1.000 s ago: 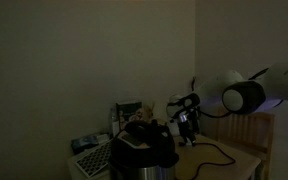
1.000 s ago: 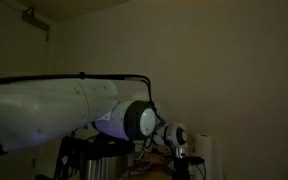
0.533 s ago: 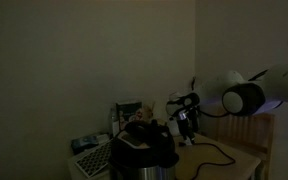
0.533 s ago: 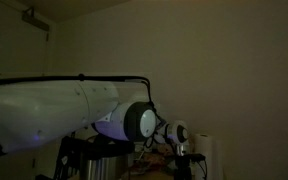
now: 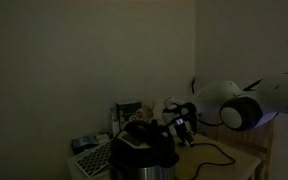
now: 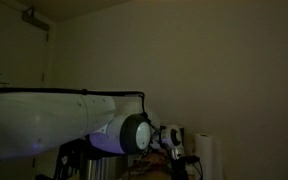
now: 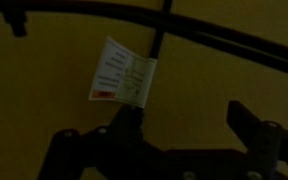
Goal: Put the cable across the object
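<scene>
My gripper should move, open, over the cable and close [image 7: 147, 88] next to the white tag, because the cable's tagged end [image 7: 138, 110] runs under one of its fingers.
The scene is dim. The thin black cable [image 5: 216, 153] lies in loose curves on the wooden table [image 5: 246, 162], to the right of a black round appliance [image 5: 144, 152]. In the wrist view the cable [image 7: 224, 38] runs across the top, and a branch of it with a white tag [image 7: 124, 72] drops toward my left finger. My gripper [image 7: 184, 128] is open just above the table, and bare table shows between the fingers. In both exterior views the gripper [image 5: 183, 124] [image 6: 180, 155] hangs low beside the appliance.
A grey keyboard-like item [image 5: 90, 158] lies left of the appliance, with small clutter [image 5: 130, 110] behind it. A white roll [image 6: 206, 155] stands by the wall. The big white arm [image 6: 54, 125] fills one exterior view. A wooden slatted piece [image 5: 284, 150] stands at the right.
The arm has dropped and reached left, bringing the gripper lower and closer to the appliance. The cable on the table has not visibly moved.
</scene>
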